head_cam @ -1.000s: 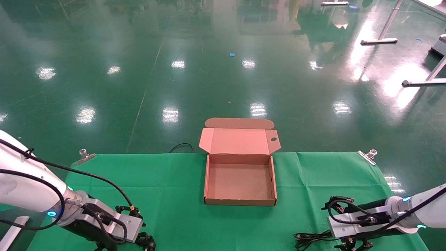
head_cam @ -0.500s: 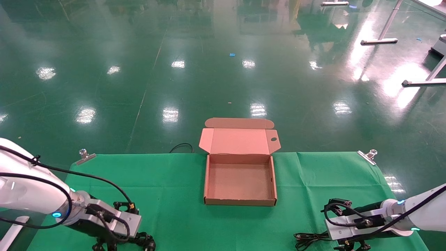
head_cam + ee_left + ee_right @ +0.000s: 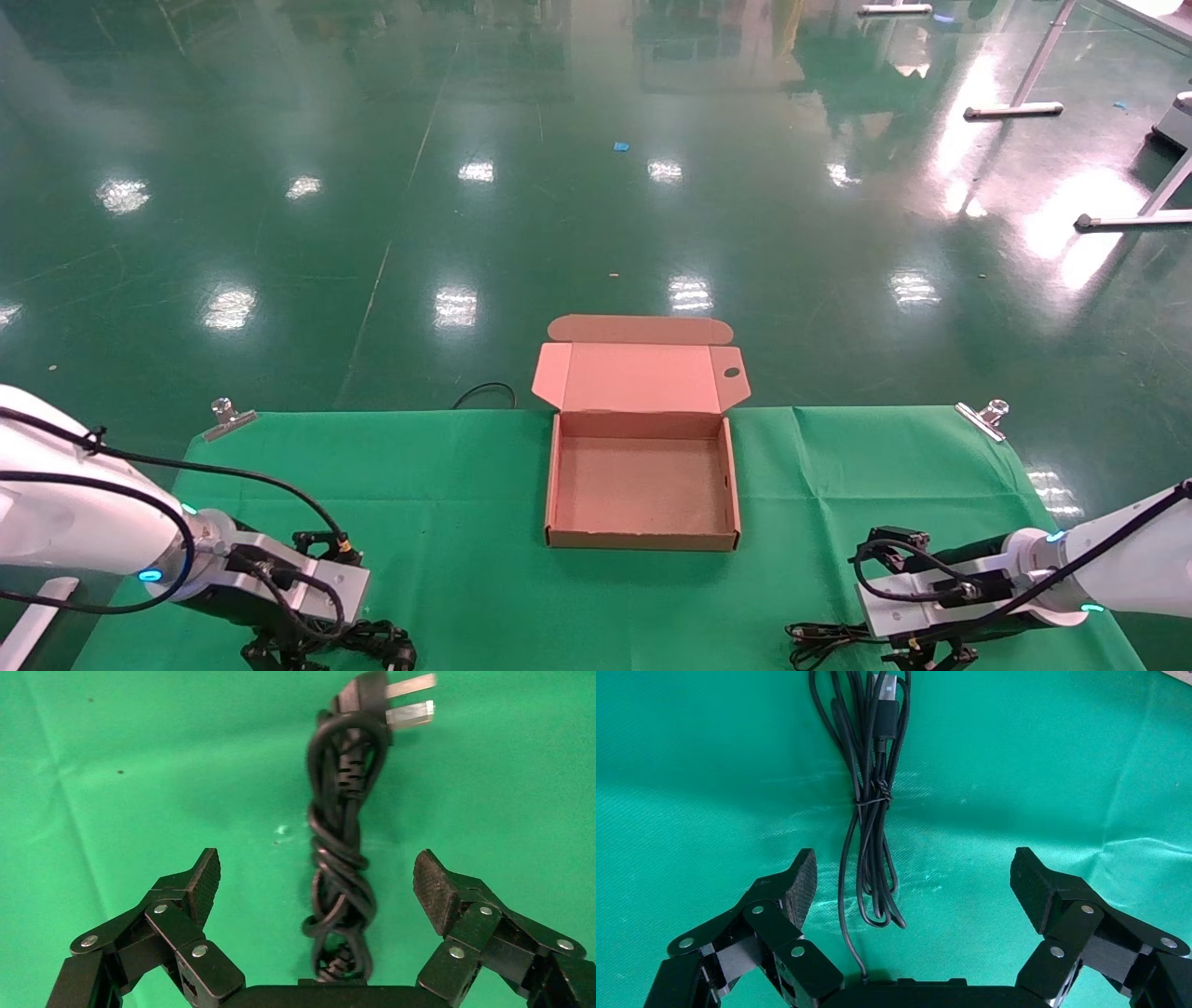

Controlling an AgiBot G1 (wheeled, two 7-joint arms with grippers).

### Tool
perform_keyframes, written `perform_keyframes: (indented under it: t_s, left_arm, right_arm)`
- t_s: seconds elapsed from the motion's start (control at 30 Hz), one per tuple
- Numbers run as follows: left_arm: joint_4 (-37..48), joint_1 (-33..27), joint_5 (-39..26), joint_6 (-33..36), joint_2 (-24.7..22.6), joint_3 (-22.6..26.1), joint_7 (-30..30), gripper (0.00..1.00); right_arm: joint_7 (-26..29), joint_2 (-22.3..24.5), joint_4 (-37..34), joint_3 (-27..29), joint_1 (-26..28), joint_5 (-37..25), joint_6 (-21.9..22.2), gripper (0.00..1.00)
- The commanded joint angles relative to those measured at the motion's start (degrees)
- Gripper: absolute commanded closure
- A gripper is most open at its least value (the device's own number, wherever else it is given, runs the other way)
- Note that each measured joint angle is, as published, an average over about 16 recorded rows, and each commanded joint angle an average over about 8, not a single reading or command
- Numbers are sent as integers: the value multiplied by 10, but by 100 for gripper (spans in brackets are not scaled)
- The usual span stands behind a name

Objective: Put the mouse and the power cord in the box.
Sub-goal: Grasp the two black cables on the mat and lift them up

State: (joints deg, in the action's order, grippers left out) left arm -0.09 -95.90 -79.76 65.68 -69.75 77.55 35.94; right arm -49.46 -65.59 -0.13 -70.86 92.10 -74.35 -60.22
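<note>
I expect the mouse to hang and come along when I lift the tied cable (image 3: 821,638), because a thin piece of cable (image 3: 843,903) runs from the tied cable back under my right gripper.
The open brown box (image 3: 551,485) stands mid-table with its lid folded back and nothing inside. At the near left edge, my left gripper (image 3: 279,654) hangs low over the power cord (image 3: 389,645). In the left wrist view this gripper (image 3: 318,880) is open and straddles the bundled power cord (image 3: 342,853), whose plug (image 3: 379,699) prongs point right. At the near right edge, my right gripper (image 3: 924,658) is open (image 3: 912,881) over the mouse's thin tied cable (image 3: 871,811). The mouse body is hidden under the gripper.
A green cloth (image 3: 447,475) covers the table, held by metal clips at the far left corner (image 3: 226,417) and the far right corner (image 3: 989,416). A black cable (image 3: 484,391) lies on the floor behind the table. Table legs (image 3: 1015,107) stand far off to the right.
Both arms have shifted slightly to the left, keeping the open grippers over the power cord and the mouse cable. The box has not moved.
</note>
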Motion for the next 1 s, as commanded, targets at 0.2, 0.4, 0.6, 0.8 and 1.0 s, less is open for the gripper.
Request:
perform_keyframes:
  t_s: [0.2,0.4,0.6,0.8,1.0]
  left_arm:
    - [2,6,2,4,3,-1,-1,0]
    - [3,10,4,-3,4,-3,-2,3]
    - [2,13,5,-9,4,-4,1,76]
    - [1,14,6,-10,5,-4,2,100]
    - [1,14,6,-10,5,-4,1,100]
  right_arm:
    - [3,-2,0,0,0,-1,3,0]
    - [6,-2,-1,-1,-1,-2,5,5]
    - [9,-3,-1,-2,-1,-3,6,77]
    - [9,-3,-2,-3,-1,-4,7,100]
    - [9,-3,-2,-3,-1,-4,7,100]
